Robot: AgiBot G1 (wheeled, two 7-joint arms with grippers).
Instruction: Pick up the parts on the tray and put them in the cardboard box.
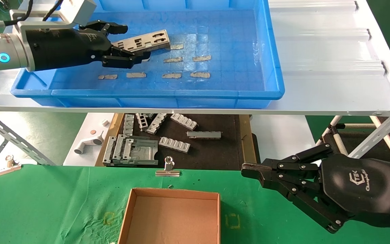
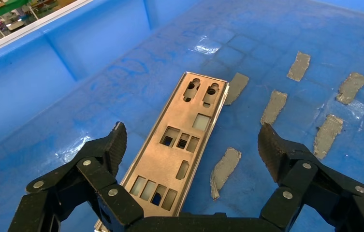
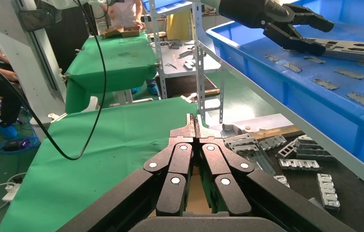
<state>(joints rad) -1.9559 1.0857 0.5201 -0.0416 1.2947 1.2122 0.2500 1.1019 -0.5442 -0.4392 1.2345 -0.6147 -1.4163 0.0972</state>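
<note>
I should center my left gripper's fingers around the stack (image 1: 145,41) first, because the top plate (image 2: 172,145) is nearer to one of them. Then I will lift the top plate by itself.
A small stack of silver punched plates (image 1: 144,41) lies at the back left of the blue tray (image 1: 273,51). My left gripper (image 1: 135,42) is open, one finger on each side of the stack's near end, not closed on it. In the left wrist view the top plate (image 2: 182,140) runs between the spread fingers (image 2: 114,147), nearer one of them, with the gripper (image 2: 194,145) low over the tray floor (image 2: 122,82). The cardboard box (image 1: 174,192) stands empty on the green cloth at the front. My right gripper (image 1: 249,171) is shut and empty, parked right of the box; it also shows in the right wrist view (image 3: 194,121).
Several tan tape scraps (image 1: 173,75) stick to the tray floor. Below the shelf a black mat (image 1: 215,152) holds grey ribbed brackets (image 1: 174,144) and a grey metal frame (image 1: 130,150). A binder clip (image 1: 168,168) sits at the cloth's far edge.
</note>
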